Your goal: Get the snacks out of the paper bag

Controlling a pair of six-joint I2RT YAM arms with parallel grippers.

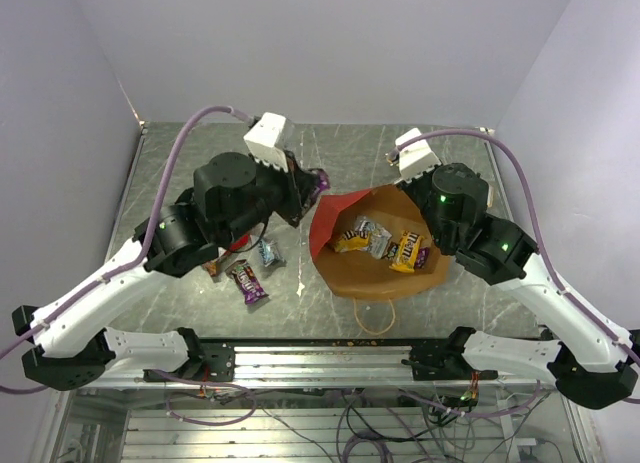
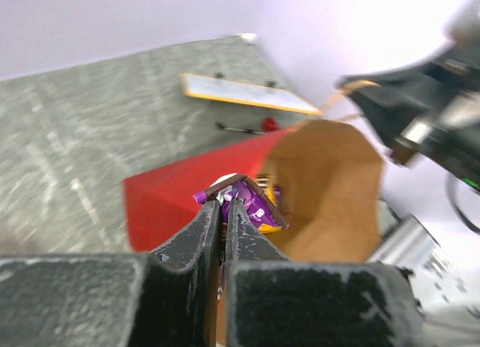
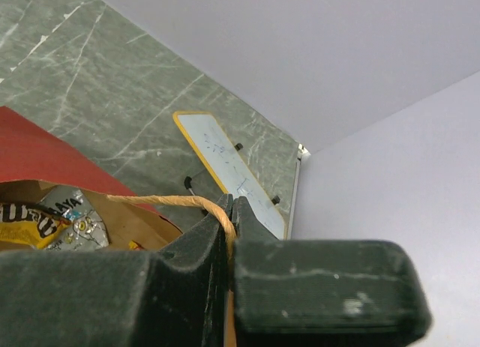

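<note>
I should keep moving my left gripper toward the purple packet (image 1: 247,282) and let go of the purple wrapper (image 1: 319,184) beside that packet, because the wrapper is clear of the bag's red panel.
The brown paper bag (image 1: 385,273) stands upright, its mouth facing up and its red side panel (image 1: 325,231) to the left. Inside it are a yellow packet (image 1: 350,242), a silver one (image 1: 376,239) and a yellow-orange one (image 1: 406,251). My left gripper (image 2: 223,202) is shut on a purple wrapper (image 2: 255,202), held above the bag's red panel (image 2: 169,201). My right gripper (image 3: 231,205) is shut on the bag's thin loop handle (image 3: 169,201) at the far rim. On the table left of the bag lie a purple packet (image 1: 247,281) and a silver-blue packet (image 1: 268,251).
A flat white board with a tan edge (image 3: 225,166) lies near the back right corner. The bag's other loop handle (image 1: 375,316) trails toward the front rail (image 1: 320,358). Walls close in the table on the left, back and right.
</note>
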